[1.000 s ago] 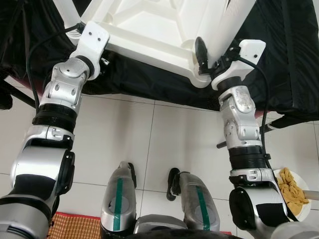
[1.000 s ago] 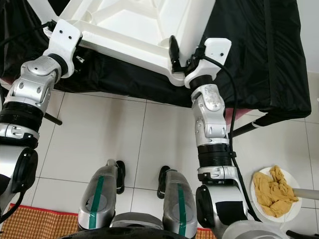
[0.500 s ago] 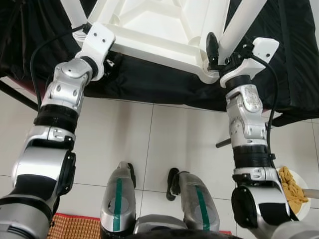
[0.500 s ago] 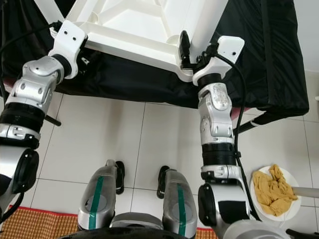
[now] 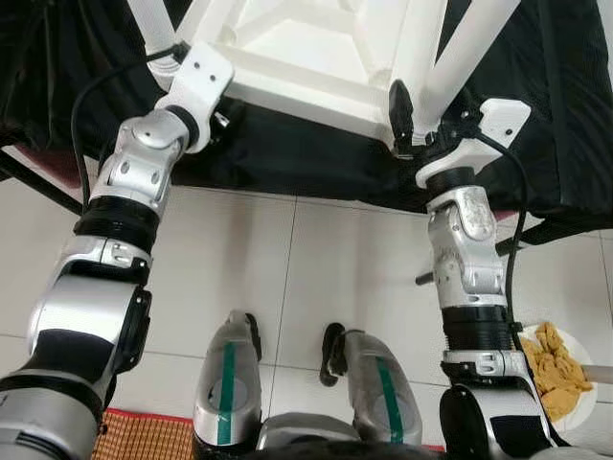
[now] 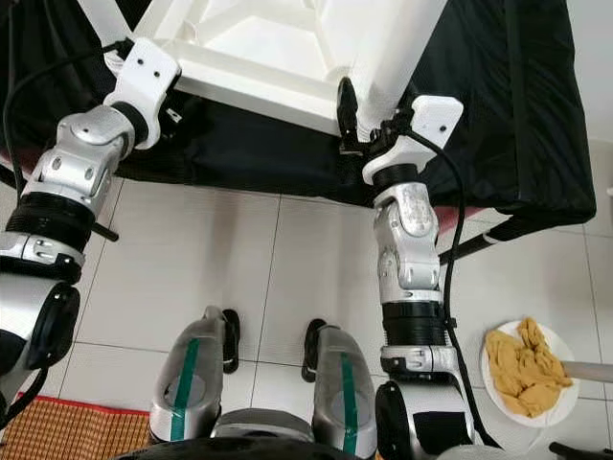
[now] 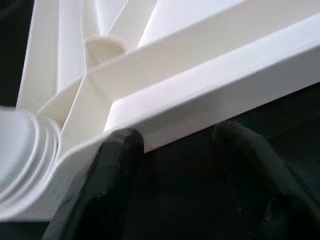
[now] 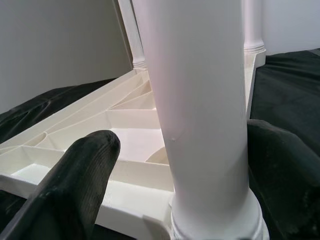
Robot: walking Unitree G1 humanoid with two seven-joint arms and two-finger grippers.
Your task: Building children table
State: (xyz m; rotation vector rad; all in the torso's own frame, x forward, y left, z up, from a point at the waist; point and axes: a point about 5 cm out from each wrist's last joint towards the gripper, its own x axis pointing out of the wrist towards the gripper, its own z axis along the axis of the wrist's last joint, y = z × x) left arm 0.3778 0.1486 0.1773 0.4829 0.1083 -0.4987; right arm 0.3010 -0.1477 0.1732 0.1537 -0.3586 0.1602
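Observation:
The white table (image 5: 302, 96) is upside down with its legs (image 5: 467, 56) clear of the black drape, so the table will slide and turn flat when I pull on its rim.
A white plastic children's table (image 5: 306, 86) lies upside down on a black-draped surface (image 5: 536, 115), its legs pointing up. My left gripper (image 7: 180, 150) is at the table's near left corner, open, with both black fingers (image 7: 117, 155) just under the rim. My right gripper (image 8: 185, 150) is at the near right corner, open, with a finger on either side of the thick white leg (image 8: 200, 110). One finger (image 5: 397, 101) shows left of that leg (image 5: 465, 43); a gap remains between it and the leg.
A white plate with crumpled yellow cloth (image 5: 560, 369) sits on the tiled floor at my right. A red woven mat (image 5: 144, 436) lies by my left foot. Dark metal frame bars (image 5: 29, 182) jut from under the drape on both sides.
The left arm has moved a little to the right, the right arm has drawn back a little, and the table's near rim has shifted up in the picture. The right gripper now sits closer against the leg's base.

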